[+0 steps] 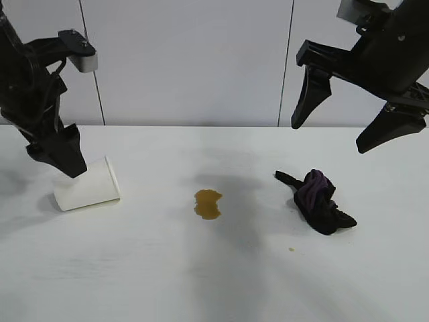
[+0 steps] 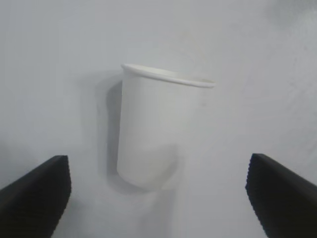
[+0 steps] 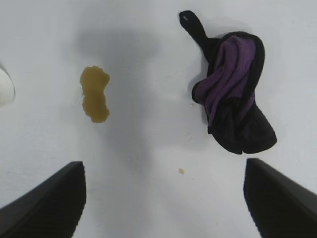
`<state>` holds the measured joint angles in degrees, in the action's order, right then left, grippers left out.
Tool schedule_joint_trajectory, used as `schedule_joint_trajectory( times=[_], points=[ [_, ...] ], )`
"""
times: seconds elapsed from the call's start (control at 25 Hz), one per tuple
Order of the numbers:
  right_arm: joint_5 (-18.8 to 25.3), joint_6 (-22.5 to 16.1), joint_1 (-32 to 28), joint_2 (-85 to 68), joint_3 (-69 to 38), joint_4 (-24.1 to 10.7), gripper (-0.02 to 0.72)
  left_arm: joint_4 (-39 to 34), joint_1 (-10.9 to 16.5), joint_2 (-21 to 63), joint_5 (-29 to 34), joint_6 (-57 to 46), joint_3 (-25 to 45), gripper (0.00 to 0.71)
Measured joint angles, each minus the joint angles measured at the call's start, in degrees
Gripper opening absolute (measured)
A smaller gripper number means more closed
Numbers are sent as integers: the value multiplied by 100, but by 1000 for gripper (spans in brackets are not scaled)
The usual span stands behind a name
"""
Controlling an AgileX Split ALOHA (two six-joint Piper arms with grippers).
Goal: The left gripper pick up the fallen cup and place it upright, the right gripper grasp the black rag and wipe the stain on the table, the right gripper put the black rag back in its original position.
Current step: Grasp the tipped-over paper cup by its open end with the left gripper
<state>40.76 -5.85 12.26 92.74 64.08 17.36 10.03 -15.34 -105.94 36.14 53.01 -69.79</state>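
I should keep lowering my left gripper until its fingers are on either side of the cup's sides (image 1: 84, 190), and then close it. Its fingers are open across the cup's width, and the cup's rim (image 1: 112, 178) points to my right, toward the brown stain.
The white paper cup (image 1: 87, 186) lies on its side on the table (image 1: 201, 282) at the left, rim towards the middle. My left gripper (image 1: 66, 157) hovers just above its base end, open and empty; in the left wrist view the cup (image 2: 158, 129) lies ahead of and between the spread fingers (image 2: 34, 198). The amber stain (image 1: 208, 204) is in the middle of the table. The black rag (image 1: 318, 201) with purplish folds lies to its right. My right gripper (image 1: 330, 136) is open, high above the rag. Its wrist view shows the stain (image 3: 94, 94) and the rag (image 3: 233, 94).
A tiny brown speck (image 1: 291, 249) lies on the table in front of the rag, also in the right wrist view (image 3: 181, 171). A pale panelled wall stands behind the table. The cup's rim edge (image 3: 5, 87) shows in the right wrist view.
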Motion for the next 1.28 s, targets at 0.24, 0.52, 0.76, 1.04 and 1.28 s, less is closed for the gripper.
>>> schedule_joint_trajectory(
  times=[0.24, 0.52, 0.76, 1.04, 1.28],
  points=[
    [-40, 0, 0, 0, 0, -13, 601, 242, -235, -325, -263, 170, -63, 693],
    [-123, 0, 0, 0, 0, -24, 601, 242, -260, -693, -536, 262, -68, 693],
    [-129, 0, 0, 0, 0, -24, 601, 242, -260, -928, -778, 265, -73, 693],
    [-129, 0, 0, 0, 0, -24, 601, 242, -260, -1133, -912, 264, -98, 693],
    [-129, 0, 0, 0, 0, -24, 601, 247, -260, -1190, -1100, 258, -98, 535]
  ],
)
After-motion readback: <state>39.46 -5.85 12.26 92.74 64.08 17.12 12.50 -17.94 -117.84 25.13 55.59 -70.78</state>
